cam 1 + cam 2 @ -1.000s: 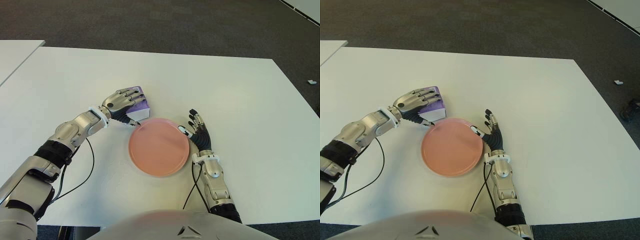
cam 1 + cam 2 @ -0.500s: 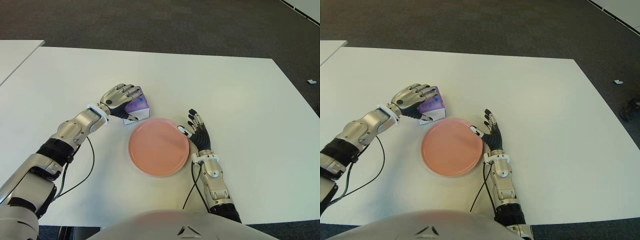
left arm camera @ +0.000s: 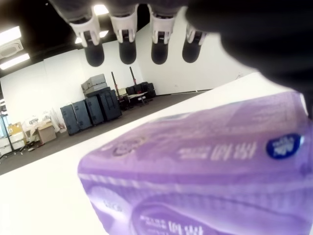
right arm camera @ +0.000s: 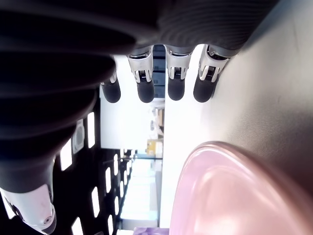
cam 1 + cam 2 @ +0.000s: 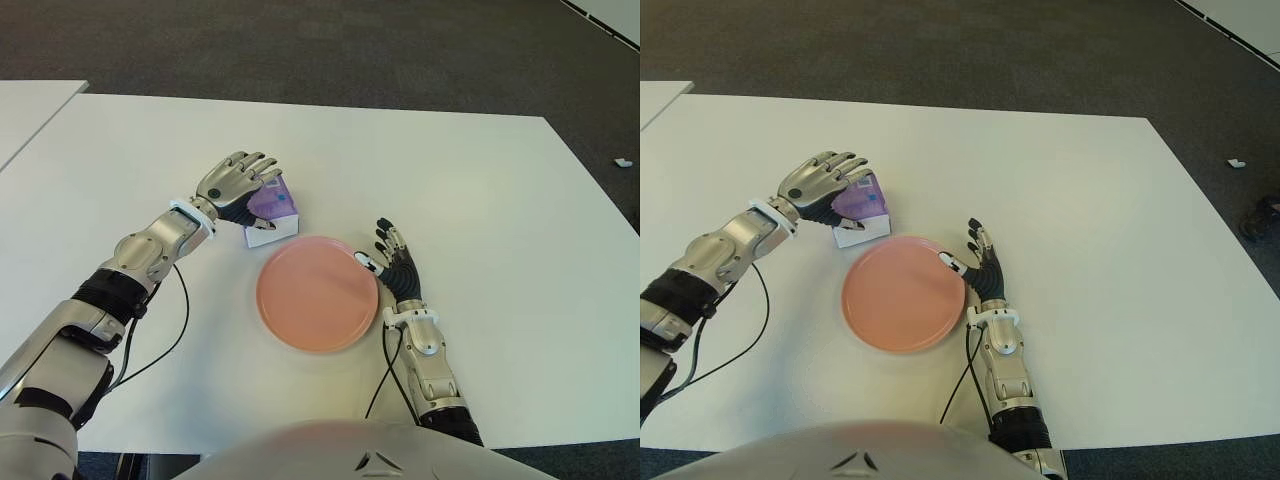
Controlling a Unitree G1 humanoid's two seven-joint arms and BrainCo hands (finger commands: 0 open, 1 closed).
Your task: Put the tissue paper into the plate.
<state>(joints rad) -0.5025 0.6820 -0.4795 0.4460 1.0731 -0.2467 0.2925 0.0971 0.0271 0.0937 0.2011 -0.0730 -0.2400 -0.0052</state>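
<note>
The purple and white tissue pack [image 5: 271,207] will settle as a squared block when I lower it into the plate, because the white side [image 5: 272,232] stands tall with straight edges.
The purple and white tissue pack [image 5: 274,210] lies on the white table [image 5: 450,180], just beyond the far left rim of the empty pink plate [image 5: 318,295]. My left hand [image 5: 245,178] hovers over the pack's left side with fingers spread, not gripping it. In the left wrist view the pack [image 3: 195,171] fills the frame beneath the straightened fingertips [image 3: 127,51]. My right hand [image 5: 393,258] shows open and flat beside the plate's right rim, and the right wrist view shows the plate [image 4: 234,186] next to its extended fingers.
A second white table [image 5: 30,105] stands at the far left. Dark carpet lies beyond the table's far edge, with a small white object [image 5: 624,162] on it at the right. A black cable [image 5: 170,340] loops from my left forearm over the table.
My left hand has risen a little and moved toward the table's far side, its fingers still spread above the tissue pack. The pack has stayed in place by the plate's rim. The right hand has not moved.
</note>
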